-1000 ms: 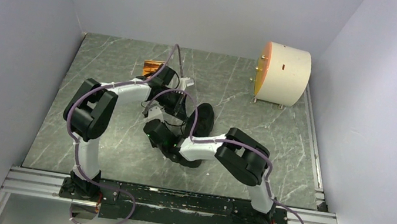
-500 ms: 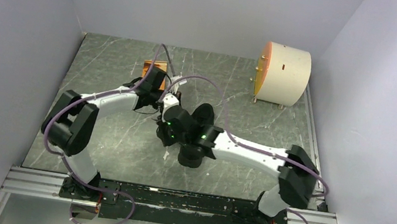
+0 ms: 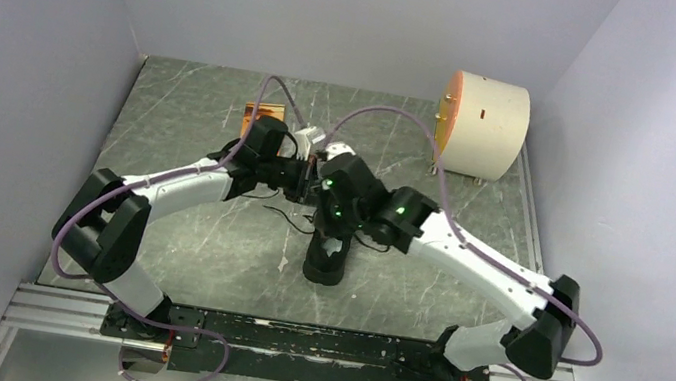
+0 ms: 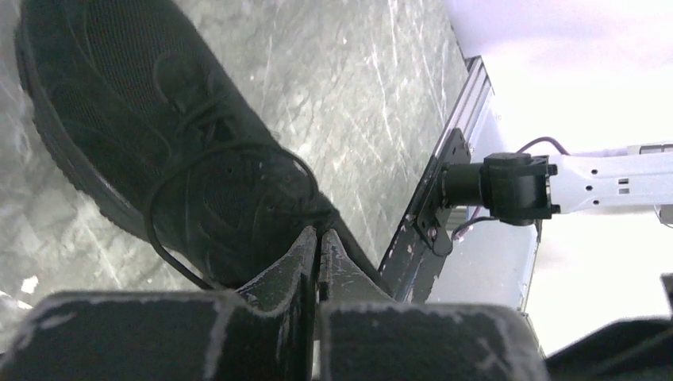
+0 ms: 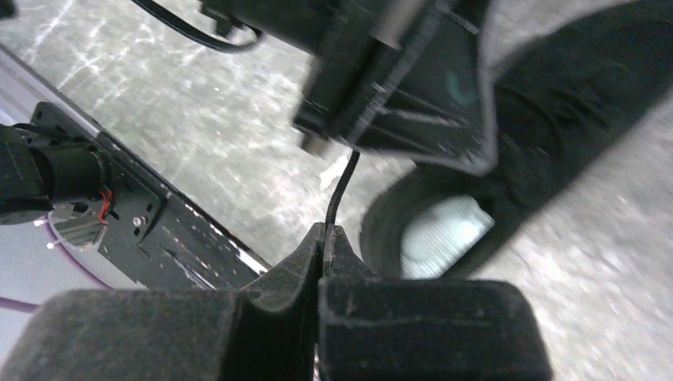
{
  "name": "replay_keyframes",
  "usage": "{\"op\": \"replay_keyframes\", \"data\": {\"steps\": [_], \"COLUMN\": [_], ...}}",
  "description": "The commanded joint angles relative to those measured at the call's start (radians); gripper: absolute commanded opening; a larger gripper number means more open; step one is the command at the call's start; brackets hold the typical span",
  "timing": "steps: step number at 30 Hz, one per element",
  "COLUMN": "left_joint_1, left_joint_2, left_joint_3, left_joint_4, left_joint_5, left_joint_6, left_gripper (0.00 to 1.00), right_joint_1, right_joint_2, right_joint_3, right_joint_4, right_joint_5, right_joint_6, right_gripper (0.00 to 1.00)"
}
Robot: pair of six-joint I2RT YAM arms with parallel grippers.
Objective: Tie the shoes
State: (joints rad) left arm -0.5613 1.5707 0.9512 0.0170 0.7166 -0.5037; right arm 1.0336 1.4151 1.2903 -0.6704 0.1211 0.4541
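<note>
My left gripper is closed on the lace loop (image 4: pixel 224 148), and the space (image 3: pixel 373 283) beside the shoe's heel is open. My right gripper should keep going there and let go of its lace.
The black shoe (image 3: pixel 326 262) lies mid-table, its heel toward the arms' bases and its front hidden under both wrists. In the left wrist view the shoe (image 4: pixel 119 119) fills the upper left. A thin black lace (image 4: pixel 171 178) loops over its knit top to my left gripper (image 4: pixel 319 232), which is shut on it. In the right wrist view my right gripper (image 5: pixel 326 228) is shut on a lace (image 5: pixel 343 184) that runs up from its tips. The shoe's opening with the pale insole patch (image 5: pixel 444 232) sits just to the right. From above, the left gripper (image 3: pixel 305 184) and right gripper (image 3: pixel 321 198) meet over the shoe.
A white drum with an orange face (image 3: pixel 481 125) stands at the back right. A small orange-brown object (image 3: pixel 251 117) lies behind the left wrist. A loose lace end (image 3: pixel 278 214) trails left of the shoe. The metal rail (image 3: pixel 291 340) runs along the near edge.
The right arm has stretched out from a folded pose. The right arm swung out to the right and its wrist moved back over the shoe; the left wrist barely moved.
</note>
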Motion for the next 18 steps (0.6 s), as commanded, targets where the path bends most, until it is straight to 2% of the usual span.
{"op": "replay_keyframes", "data": {"steps": [1,6,8,12,16,18], "left_joint_1": [0.000,0.001,0.000,0.001,0.001,0.001], "left_joint_2": [0.019,0.022,0.027,0.035,0.032,0.030], "left_joint_3": [0.090,0.125,0.139,0.148,0.165,0.164], "left_joint_4": [0.004,-0.036,-0.059,-0.093,-0.147,-0.154], "left_joint_5": [-0.027,-0.057,-0.049,-0.035,-0.041,-0.041], "left_joint_6": [0.011,0.037,0.046,0.063,0.103,0.106], "left_gripper": [0.05,0.05,0.05,0.05,0.05,0.05], "right_joint_1": [-0.083,-0.140,-0.152,-0.191,-0.344,-0.396], "right_joint_2": [-0.086,-0.156,-0.163,-0.163,-0.154,-0.147], "right_joint_3": [0.066,0.010,-0.015,-0.107,-0.206,-0.245], "right_joint_4": [-0.446,-0.694,-0.716,-0.647,-0.568,-0.496], "right_joint_5": [0.042,0.039,-0.007,-0.096,-0.172,-0.177], "right_joint_6": [0.073,0.249,0.300,0.297,0.225,0.212], "right_gripper": [0.00,0.00,0.00,0.00,0.00,0.07]}}
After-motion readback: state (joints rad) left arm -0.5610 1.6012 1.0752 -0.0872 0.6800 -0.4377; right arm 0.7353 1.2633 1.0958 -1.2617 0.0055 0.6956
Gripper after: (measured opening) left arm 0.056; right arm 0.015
